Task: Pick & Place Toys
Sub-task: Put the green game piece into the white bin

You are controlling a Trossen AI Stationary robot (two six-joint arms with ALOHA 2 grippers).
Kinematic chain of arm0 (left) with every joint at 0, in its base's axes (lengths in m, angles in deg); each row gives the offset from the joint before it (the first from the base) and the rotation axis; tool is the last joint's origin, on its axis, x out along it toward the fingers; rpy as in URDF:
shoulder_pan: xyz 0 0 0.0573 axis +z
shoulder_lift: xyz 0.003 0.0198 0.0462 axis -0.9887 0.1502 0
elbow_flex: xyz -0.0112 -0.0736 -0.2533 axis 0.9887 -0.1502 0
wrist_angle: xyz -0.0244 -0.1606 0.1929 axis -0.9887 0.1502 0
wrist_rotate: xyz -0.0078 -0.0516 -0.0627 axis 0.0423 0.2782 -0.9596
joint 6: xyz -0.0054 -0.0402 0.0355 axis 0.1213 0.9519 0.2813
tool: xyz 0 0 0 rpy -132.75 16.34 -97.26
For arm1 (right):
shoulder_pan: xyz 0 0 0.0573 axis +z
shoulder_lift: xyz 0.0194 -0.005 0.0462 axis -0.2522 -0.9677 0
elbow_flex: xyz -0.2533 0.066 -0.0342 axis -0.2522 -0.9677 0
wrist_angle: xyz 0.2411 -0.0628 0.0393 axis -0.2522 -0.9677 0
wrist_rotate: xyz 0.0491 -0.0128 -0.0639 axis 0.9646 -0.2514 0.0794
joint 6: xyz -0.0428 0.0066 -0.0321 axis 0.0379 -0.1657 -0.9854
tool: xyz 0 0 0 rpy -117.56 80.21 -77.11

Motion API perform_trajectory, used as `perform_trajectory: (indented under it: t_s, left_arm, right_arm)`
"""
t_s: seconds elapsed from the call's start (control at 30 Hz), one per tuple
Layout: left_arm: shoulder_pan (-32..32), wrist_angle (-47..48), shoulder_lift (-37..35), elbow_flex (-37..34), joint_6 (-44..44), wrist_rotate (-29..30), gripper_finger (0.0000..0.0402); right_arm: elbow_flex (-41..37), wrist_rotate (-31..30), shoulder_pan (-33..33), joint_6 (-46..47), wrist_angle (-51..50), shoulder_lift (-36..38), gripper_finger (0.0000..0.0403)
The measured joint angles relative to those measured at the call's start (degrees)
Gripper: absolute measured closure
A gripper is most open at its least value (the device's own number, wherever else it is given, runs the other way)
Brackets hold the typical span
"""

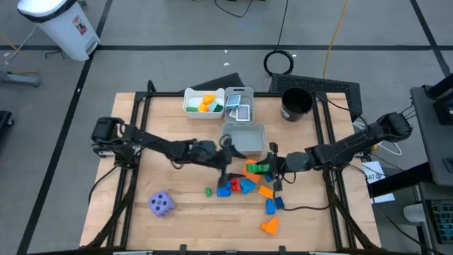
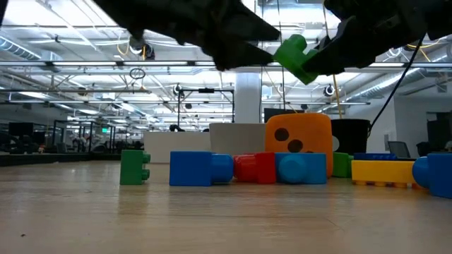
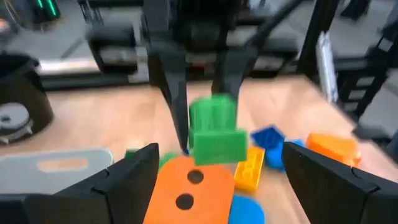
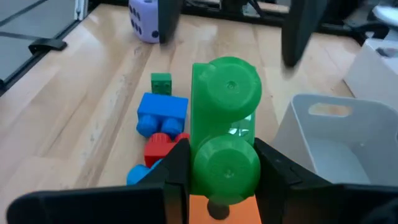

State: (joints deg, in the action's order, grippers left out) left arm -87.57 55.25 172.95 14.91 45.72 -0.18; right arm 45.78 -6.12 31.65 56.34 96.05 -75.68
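Note:
I should pass the green block [image 1: 257, 168] from my right gripper to my left gripper so it can be put inside the white bin [image 1: 204, 104], because the bin stands on my left gripper's side.
My right gripper [image 1: 274, 168] is shut on a green two-stud block [image 4: 225, 124], held in the air above the orange die [image 2: 297, 141]. My left gripper [image 1: 228, 161] is open and empty just to the left of it, facing the green block [image 3: 214, 127]. Red [image 1: 224, 190], blue [image 1: 245, 185], green [image 1: 209, 191] and orange [image 1: 265, 191] blocks lie on the table in front of the grippers. A purple die [image 1: 161, 204] sits near the front left. Picture cards lie in a grey bin [image 1: 238, 106]. My right gripper pinches the green block by its two long sides [image 4: 198, 155], one finger on each, studs facing the wrist camera. The fingers come slanting down from the table's right. The block [image 2: 296, 58] is lifted clear and tilted above the orange die.
A white bin [image 1: 191, 106] with yellow, orange and green blocks and the card bin stand at the back. An open grey bin [image 1: 249, 147] stands just behind the grippers. A black cup [image 1: 296, 104] is at the back right. More blue [image 1: 272, 205] and orange [image 1: 270, 225] blocks lie near the front.

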Motion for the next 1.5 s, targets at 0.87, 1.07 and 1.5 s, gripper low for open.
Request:
perform_trajectory:
  t_s: [0.87, 1.07, 1.5]
  left_arm:
    - [1.8, 7.5, 4.9, 8.3, 2.4, 0.2, 0.0262]
    - [3.2, 18.3, -2.3, 8.4, 6.4, 12.4, 0.0262]
    - [18.9, 33.9, -6.2, 8.3, 14.4, 29.4, 0.0262]
  right_arm:
    - [-0.2, -3.1, 0.2, 1.8, 0.5, 1.3, 0.0228]
    - [-0.1, -6.1, 0.4, 0.7, -9.6, 10.8, 0.0145]
    - [-4.3, -6.2, 0.3, 2.9, -13.5, 22.6, 0.0112]
